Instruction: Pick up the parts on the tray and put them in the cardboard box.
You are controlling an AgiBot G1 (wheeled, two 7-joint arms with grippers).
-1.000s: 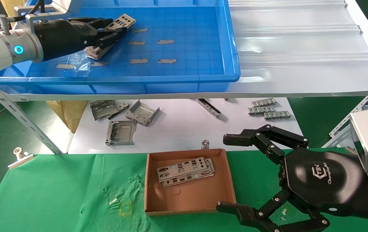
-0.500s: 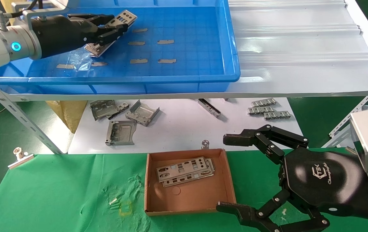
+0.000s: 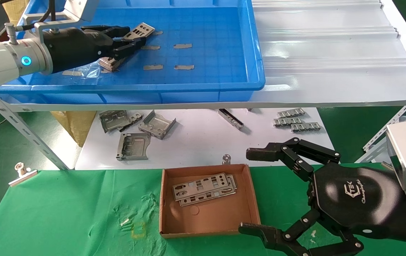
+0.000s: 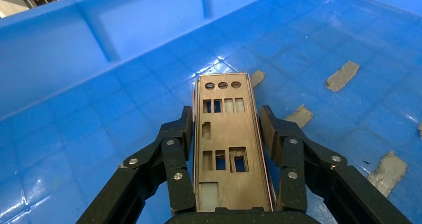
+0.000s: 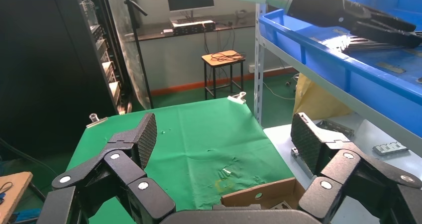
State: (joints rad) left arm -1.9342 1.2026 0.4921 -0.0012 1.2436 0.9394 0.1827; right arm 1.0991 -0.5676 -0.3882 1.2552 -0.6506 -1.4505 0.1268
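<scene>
My left gripper's fingers span the stacked plates' edges together, so next I open and close on the top plate (image 3: 142,30) alone before carrying it to the cardboard box.
My left gripper (image 3: 132,37) reaches into the blue tray (image 3: 188,87) from the left and is shut on a long silver-grey punched plate (image 3: 140,30). The plate is about level, lying flat along the tray floor. In the left wrist view the plate (image 4: 226,134) lies lengthwise between the black fingers (image 4: 179,144), which press its long edges. The brown cardboard box (image 3: 206,217) sits on the green cloth below and holds two plates (image 3: 203,190). My right gripper (image 3: 252,191) hangs wide open and empty beside the box's right side; it also shows in the right wrist view (image 5: 225,139).
Beige tape strips (image 3: 183,46) lie on the tray floor. Folded grey brackets (image 3: 133,145) and comb-like strips (image 3: 295,122) lie on the white board under the shelf. A white corrugated sheet (image 3: 331,53) is to the right of the tray. A metal clip (image 3: 21,172) holds the green cloth (image 3: 64,213).
My left gripper has moved with the plate a little toward the tray's front edge and to the right. The right arm has not moved.
</scene>
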